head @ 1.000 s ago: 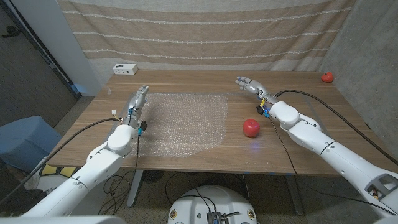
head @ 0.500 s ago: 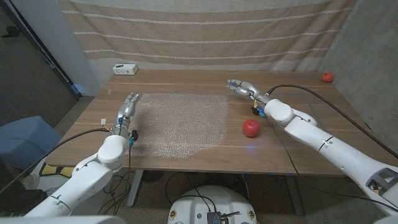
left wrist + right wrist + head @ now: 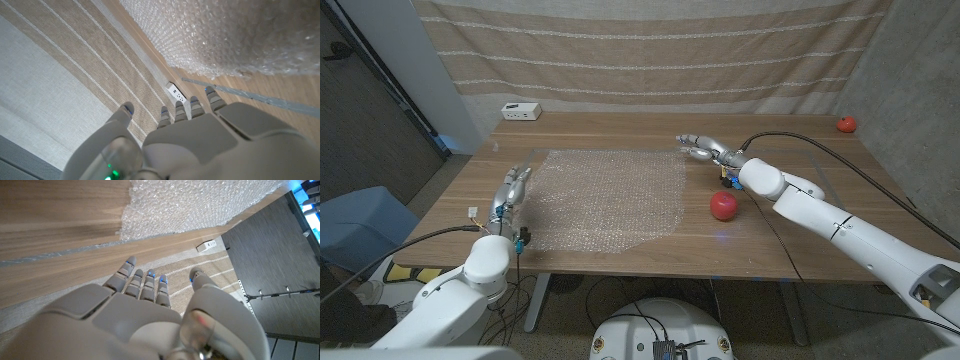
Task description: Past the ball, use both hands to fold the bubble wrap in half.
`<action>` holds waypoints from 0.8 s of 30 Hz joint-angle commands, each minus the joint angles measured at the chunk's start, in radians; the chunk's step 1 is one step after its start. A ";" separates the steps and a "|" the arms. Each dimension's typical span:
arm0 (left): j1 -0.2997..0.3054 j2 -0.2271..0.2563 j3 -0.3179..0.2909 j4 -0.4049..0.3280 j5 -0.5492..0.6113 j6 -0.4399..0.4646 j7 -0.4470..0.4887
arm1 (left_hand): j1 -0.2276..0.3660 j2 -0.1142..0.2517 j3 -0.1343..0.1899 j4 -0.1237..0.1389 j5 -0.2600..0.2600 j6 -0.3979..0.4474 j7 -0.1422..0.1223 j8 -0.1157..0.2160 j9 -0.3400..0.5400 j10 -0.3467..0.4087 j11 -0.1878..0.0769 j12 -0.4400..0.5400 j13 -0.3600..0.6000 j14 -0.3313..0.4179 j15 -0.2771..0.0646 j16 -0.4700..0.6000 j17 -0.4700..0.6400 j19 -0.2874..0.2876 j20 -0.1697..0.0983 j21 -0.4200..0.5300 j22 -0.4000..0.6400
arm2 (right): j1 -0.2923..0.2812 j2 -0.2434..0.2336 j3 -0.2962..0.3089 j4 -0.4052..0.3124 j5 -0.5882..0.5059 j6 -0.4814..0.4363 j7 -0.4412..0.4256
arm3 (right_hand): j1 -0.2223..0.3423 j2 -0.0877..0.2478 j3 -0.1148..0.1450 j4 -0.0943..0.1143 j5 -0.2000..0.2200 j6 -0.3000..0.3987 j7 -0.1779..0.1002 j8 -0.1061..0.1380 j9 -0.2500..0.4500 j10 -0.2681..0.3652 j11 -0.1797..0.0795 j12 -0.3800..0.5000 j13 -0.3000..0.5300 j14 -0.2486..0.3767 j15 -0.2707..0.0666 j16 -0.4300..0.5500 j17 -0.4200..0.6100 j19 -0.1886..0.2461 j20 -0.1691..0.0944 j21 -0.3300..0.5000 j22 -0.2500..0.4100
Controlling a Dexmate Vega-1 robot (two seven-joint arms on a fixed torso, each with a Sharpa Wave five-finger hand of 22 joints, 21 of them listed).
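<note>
My gripper will carry the bubble wrap's near left corner (image 3: 548, 242) across, and the bubble wrap's whole left side will follow and fold over, because the bubble wrap's thin, wavy edge (image 3: 215, 75) is lying loose.
A clear bubble wrap sheet (image 3: 608, 198) lies spread flat on the wooden table (image 3: 790, 250); it also shows in the wrist views (image 3: 240, 35) (image 3: 190, 205). A red ball (image 3: 723, 206) sits just right of the sheet. My left hand (image 3: 510, 188) is at the sheet's left edge, fingers apart, holding nothing (image 3: 200, 135). My right hand (image 3: 702, 148) hovers at the sheet's far right corner, beyond the ball, fingers stretched toward the sheet and empty (image 3: 145, 305).
A white power strip (image 3: 521, 111) lies at the far left of the table. A second red ball (image 3: 846, 124) sits at the far right corner. A striped curtain (image 3: 650, 50) hangs behind the table.
My left hand has drawn back toward the near side along the sheet's left edge. My right hand has moved left toward the sheet's far right corner.
</note>
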 commanded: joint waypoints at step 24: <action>0.200 -0.157 -0.173 -0.301 0.078 0.534 0.137 | 0.084 -0.042 0.005 -0.104 -0.014 0.037 -0.001 0.006 0.004 0.050 0.003 0.005 0.006 0.093 -0.013 0.017 0.009 0.080 -0.014 0.021 0.002 | 0.155 0.106 -0.202 0.081 -0.404 -0.070 0.084 | 0.006 0.010 0.025 0.024 -0.007 0.074 -0.008 0.016 0.006 -0.004 -0.024 -0.008 0.006 -0.050 -0.044 -0.005 0.011 -0.028 -0.022 -0.005 0.006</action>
